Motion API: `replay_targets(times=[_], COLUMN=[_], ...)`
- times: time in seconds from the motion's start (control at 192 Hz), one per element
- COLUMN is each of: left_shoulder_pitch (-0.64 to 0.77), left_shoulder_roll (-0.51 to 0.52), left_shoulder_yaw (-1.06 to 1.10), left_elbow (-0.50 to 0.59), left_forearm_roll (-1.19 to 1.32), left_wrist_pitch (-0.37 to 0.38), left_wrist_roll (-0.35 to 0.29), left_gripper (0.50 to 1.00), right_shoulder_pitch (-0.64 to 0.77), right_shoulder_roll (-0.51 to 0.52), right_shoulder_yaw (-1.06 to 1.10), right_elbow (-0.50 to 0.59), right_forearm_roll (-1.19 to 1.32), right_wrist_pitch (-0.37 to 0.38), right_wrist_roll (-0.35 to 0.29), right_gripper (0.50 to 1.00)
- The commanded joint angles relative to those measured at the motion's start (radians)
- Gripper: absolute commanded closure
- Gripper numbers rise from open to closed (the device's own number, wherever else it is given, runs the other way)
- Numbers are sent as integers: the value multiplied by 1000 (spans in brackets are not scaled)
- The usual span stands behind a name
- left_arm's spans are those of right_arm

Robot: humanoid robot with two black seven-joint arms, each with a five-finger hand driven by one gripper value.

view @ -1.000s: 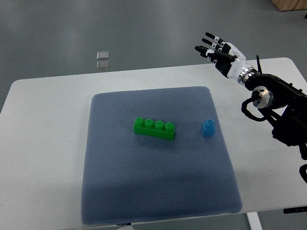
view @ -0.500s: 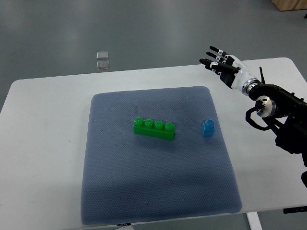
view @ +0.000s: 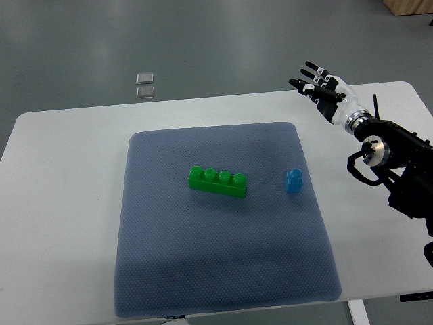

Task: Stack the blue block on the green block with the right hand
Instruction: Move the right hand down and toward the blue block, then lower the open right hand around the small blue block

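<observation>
My right gripper's fingers are aimed at the table's far edge (view: pixel 289 92). I should pull back and turn them toward the blue block (view: pixel 293 181) before I close them.
A long green block (view: pixel 217 181) with a row of studs lies near the middle of the blue-grey mat (view: pixel 216 264). A small blue block (view: pixel 293 181) stands upright on the mat to its right, a short gap between them. My right hand (view: pixel 318 87) hovers over the table's far right part, well behind and to the right of the blue block. Its fingers are stretched out and hold nothing. Its black arm (view: pixel 396 159) comes in from the right edge.
The mat covers the centre of a white table (view: pixel 61 203). Two small clear squares (view: pixel 144 84) lie on the grey floor beyond the table's far edge. A wooden corner (view: pixel 409 7) shows at the top right.
My right hand has drifted to the right and slightly toward the table, its fingers staying spread. Both blocks have kept their places.
</observation>
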Motion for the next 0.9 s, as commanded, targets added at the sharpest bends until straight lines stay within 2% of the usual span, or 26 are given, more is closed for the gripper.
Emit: replay_targets(times=[0.0, 0.271, 0.422, 0.531, 0.765, 0.895], left_shoulder_pitch=[0, 0, 0, 0, 0, 0], left_shoulder_roll=[0, 0, 0, 0, 0, 0], left_shoulder_yaw=[0, 0, 0, 0, 0, 0], left_elbow=[-1, 1, -1, 1, -1, -1], left_forearm_roll=[0, 0, 0, 0, 0, 0], left_wrist_pitch=[-1, -1, 0, 0, -1, 0], left_wrist_roll=[0, 0, 0, 0, 0, 0], left_gripper=[500, 500, 500, 500, 500, 500], right_shoulder_pitch=[-8, -25, -8, 15, 101, 158], right_shoulder_roll=[-4, -87, -163, -243, -384, -444], right_shoulder_yaw=[-1, -26, -103, -178, -297, -383], right_elbow=[0, 10, 29, 135, 375, 442], right_forearm_roll=[-3, -15, -73, -182, -500, -656], right_wrist_pitch=[-1, 31, 85, 105, 97, 95], right_wrist_roll=[3, 1, 3, 6, -7, -8], right_gripper=[576, 579, 581, 581, 589, 593])
